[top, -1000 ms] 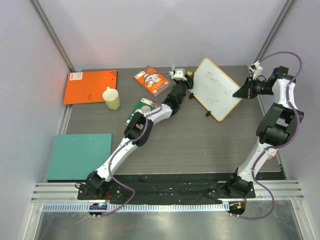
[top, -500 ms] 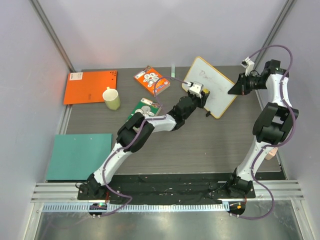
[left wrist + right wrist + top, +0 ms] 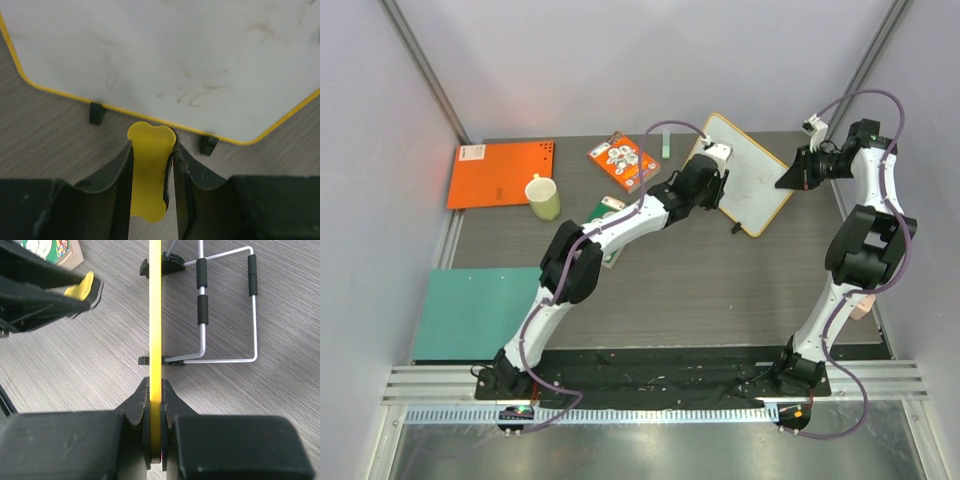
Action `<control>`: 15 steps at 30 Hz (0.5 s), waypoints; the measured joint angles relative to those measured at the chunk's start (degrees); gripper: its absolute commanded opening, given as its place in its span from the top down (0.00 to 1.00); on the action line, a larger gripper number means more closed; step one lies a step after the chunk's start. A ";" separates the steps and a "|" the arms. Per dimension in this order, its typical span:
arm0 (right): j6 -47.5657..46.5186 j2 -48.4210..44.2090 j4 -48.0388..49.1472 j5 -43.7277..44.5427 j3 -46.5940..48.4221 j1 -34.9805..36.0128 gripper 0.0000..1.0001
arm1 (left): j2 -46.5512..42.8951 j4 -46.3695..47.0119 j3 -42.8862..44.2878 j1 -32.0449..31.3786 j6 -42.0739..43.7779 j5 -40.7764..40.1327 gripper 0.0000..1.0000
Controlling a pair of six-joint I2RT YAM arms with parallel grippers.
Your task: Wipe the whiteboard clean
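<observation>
My left gripper is holding the yellow eraser twisted, with its black side [image 3: 169, 167] turned toward a finger, so next I put the eraser down and grip its narrow middle [image 3: 149, 172] squarely.
The whiteboard [image 3: 752, 186] stands tilted at the back right, with a yellow frame and black feet. Its face shows only faint smeared marks [image 3: 192, 95] in the left wrist view. My left gripper [image 3: 712, 168] is shut on a yellow bone-shaped eraser [image 3: 149, 170], whose tip sits by the board's lower frame edge [image 3: 150, 120]. My right gripper [image 3: 790, 177] is shut on the board's yellow edge [image 3: 156, 305], pinching it between both fingers. The left gripper and eraser also show in the right wrist view [image 3: 82, 287], in front of the board.
A wire stand [image 3: 227, 305] props the board from behind. An orange sheet [image 3: 502, 172], a pale cup [image 3: 543, 196] and a picture box [image 3: 623, 161] lie at the back left. A teal sheet [image 3: 480, 310] lies front left. A green item [image 3: 610, 228] is partly under the left arm.
The right gripper already held the edge of the tilted board a second ago. The left gripper with the eraser moved toward the board, and is now by its lower frame edge. The writing is fainter now.
</observation>
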 measured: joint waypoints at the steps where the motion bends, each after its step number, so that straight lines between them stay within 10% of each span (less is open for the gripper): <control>1: 0.00 0.00 0.02 0.00 -0.02 0.00 0.99 | 0.02 -3.65 1.16 -0.02 -0.24 0.52 1.00; 7: -0.02 -0.02 0.02 -0.02 -0.09 0.00 0.99 | -0.66 -12.96 -7.78 -0.09 -3.41 1.51 0.80; 15: -0.24 -0.02 0.07 -0.28 -0.20 0.00 0.99 | -2.23 -15.74 -13.35 -0.44 -5.97 -0.24 0.17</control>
